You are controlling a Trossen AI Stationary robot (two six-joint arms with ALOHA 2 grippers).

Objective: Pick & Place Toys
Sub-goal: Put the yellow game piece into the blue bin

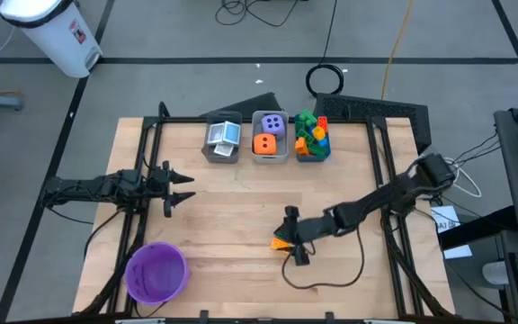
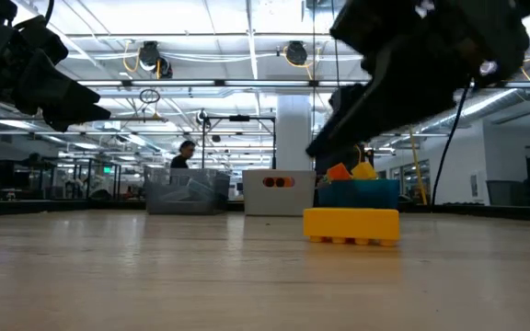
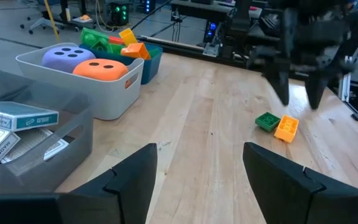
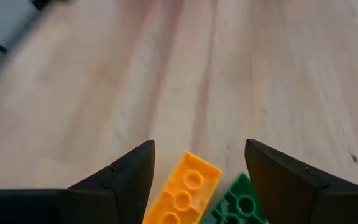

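The green brick (image 3: 268, 121) and orange brick sit side by side under the right gripper's fingers, so the robot should back away, turn and pick up the orange brick (image 3: 286, 129) by itself.
An orange brick (image 4: 182, 193) and a green brick (image 4: 238, 205) lie flat side by side on the wooden table (image 1: 241, 207), right of its middle. My right gripper (image 4: 199, 149) hovers open just above them, one finger on either side, touching neither. The left wrist view shows this gripper (image 3: 297, 93) hanging over the green brick (image 3: 267, 121) and the orange brick (image 3: 286, 129). At the table's left side my left gripper (image 1: 183, 189) waits, open and holding nothing. A purple die (image 3: 69, 56) and an orange die (image 3: 101, 68) rest in the grey bin (image 1: 270, 137).
Three bins stand in a row at the far edge: a clear one with cards (image 1: 223, 139), the grey one, and a blue one piled with bricks (image 1: 311, 135). A purple bowl (image 1: 156, 270) sits at the near left corner. A black cable (image 1: 331, 274) loops on the table below my right arm.
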